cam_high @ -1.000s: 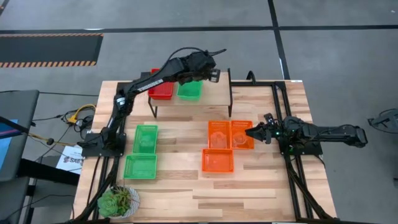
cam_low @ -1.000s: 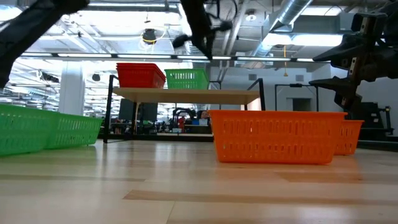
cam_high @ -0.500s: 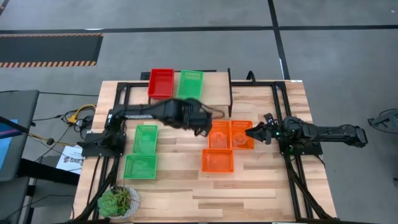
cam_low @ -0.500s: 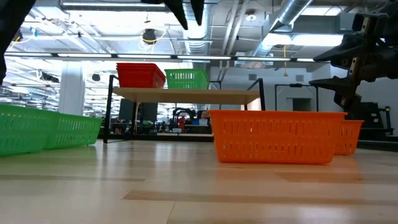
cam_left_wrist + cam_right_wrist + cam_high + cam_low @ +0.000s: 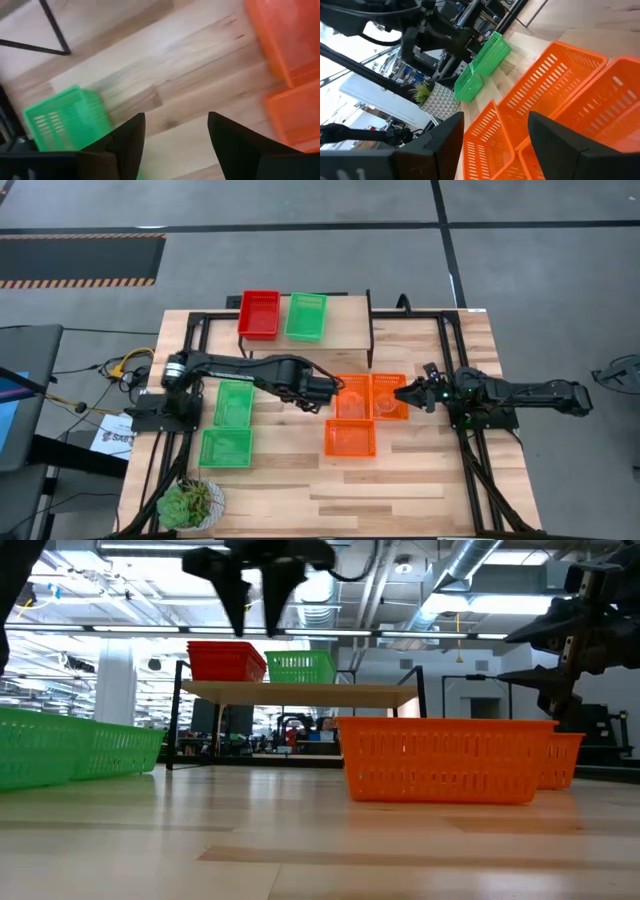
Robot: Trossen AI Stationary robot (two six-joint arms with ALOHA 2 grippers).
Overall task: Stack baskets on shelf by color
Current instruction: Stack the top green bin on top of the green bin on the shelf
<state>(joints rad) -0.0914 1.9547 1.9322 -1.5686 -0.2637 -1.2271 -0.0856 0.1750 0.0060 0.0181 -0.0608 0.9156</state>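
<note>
The robot's left gripper keeps going where there is wood clear [image 5: 280,420] beside the farther green table basket's rim [image 5: 251,409] facing the orange baskets, and closes once its fingers straddle that rim.
On the shelf [image 5: 345,330] at the table's far side a red basket [image 5: 259,314] and a green basket [image 5: 305,316] rest side by side on their bottoms. Two more green baskets [image 5: 234,402] [image 5: 226,447] sit on the table's left half. Three orange baskets [image 5: 352,395] [image 5: 389,395] [image 5: 350,438] sit right of the middle. My left gripper [image 5: 328,393] hangs open over bare wood between the green and orange baskets, pointing down, nothing between its fingers [image 5: 127,145]. My right gripper [image 5: 405,392] waits open beside the right orange basket.
A potted plant [image 5: 190,502] stands at the near left corner. The shelf's black legs [image 5: 370,330] rise at the far side. Bare wood lies along the near edge and between the green and orange groups. Black frame rails [image 5: 470,470] run along the right.
My left gripper has left the shelf, where it hovered at the green basket, and swung toward the table's near side and down to the middle. It has tipped from slanting to pointing down, and its fingers have opened. The green basket stays on the shelf.
</note>
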